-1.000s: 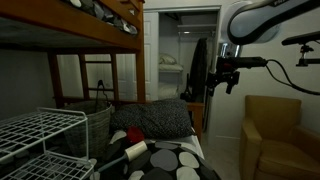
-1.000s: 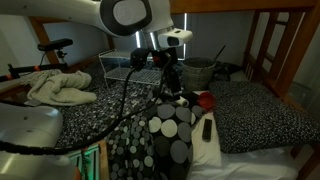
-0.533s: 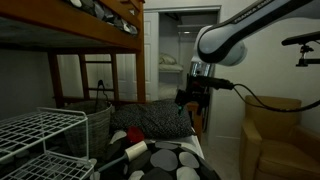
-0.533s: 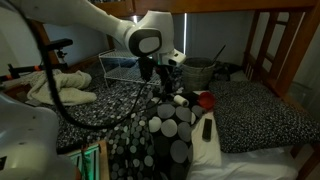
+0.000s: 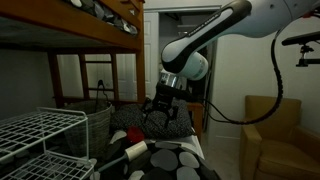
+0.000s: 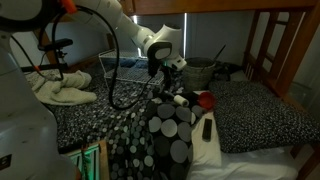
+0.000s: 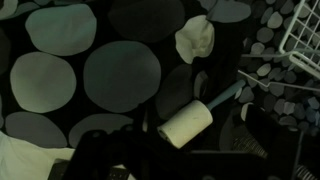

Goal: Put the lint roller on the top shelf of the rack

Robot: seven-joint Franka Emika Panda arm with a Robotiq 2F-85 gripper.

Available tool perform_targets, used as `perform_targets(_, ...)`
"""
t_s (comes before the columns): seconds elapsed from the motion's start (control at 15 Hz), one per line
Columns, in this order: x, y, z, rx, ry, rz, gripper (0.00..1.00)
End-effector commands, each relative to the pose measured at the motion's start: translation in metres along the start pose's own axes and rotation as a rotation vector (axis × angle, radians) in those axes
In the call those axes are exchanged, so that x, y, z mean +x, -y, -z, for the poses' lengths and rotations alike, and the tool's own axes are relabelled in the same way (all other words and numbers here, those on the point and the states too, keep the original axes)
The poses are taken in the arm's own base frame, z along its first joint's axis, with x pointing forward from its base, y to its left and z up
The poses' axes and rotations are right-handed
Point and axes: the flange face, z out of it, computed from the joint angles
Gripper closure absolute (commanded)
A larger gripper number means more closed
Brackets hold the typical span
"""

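The lint roller's handle [image 7: 222,98] rests clear of the white scrap, so my open gripper should keep going down toward the handle [image 7: 230,93] until its fingers straddle it, then shut.
The lint roller [image 7: 188,125] lies on the black spotted fabric. Its white roll fills the lower middle of the wrist view and its handle [image 7: 226,96] points up and right. It also shows in an exterior view [image 5: 135,150], white roll with blue-grey handle, on the bed's near end. My gripper [image 5: 160,113] hangs open and empty above the bed, a little above the roller; in the wrist view [image 7: 175,152] its dark fingers stand on either side of the roll. The white wire rack's top shelf [image 5: 40,125] is at the left foreground, and a corner of the rack shows in the wrist view [image 7: 305,40].
A wooden bunk frame [image 5: 90,35] hangs over the bed. A grey basket [image 5: 100,115] stands behind the rack. A small red object [image 5: 165,120] lies on the bed, a crumpled white scrap [image 7: 195,38] beside the roller. A tan armchair [image 5: 270,135] is at the right.
The arm has swung left and down from near the doorway to a place low over the bed above the lint roller. The roller has not moved.
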Motion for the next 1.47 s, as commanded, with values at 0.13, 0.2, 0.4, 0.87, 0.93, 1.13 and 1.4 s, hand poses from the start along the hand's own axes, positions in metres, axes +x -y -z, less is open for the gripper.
perform_targets(0.13,0.006,0.007,-0.005,-0.009,-0.030,-0.145,0.00)
perform_targets(0.2,0.005,0.014,-0.016,-0.011,-0.044,-0.182,0.00)
perform_targets(0.4,0.012,0.029,-0.055,-0.008,-0.096,-0.328,0.00)
perform_targets(0.87,0.026,0.113,-0.141,0.007,-0.124,-0.701,0.00)
perform_targets(0.93,0.028,0.126,-0.152,0.010,-0.109,-0.738,0.00)
perform_targets(1.13,0.017,0.127,-0.151,-0.002,-0.098,-0.707,0.00)
perform_targets(1.4,0.024,0.139,-0.169,0.010,-0.063,-0.718,0.00)
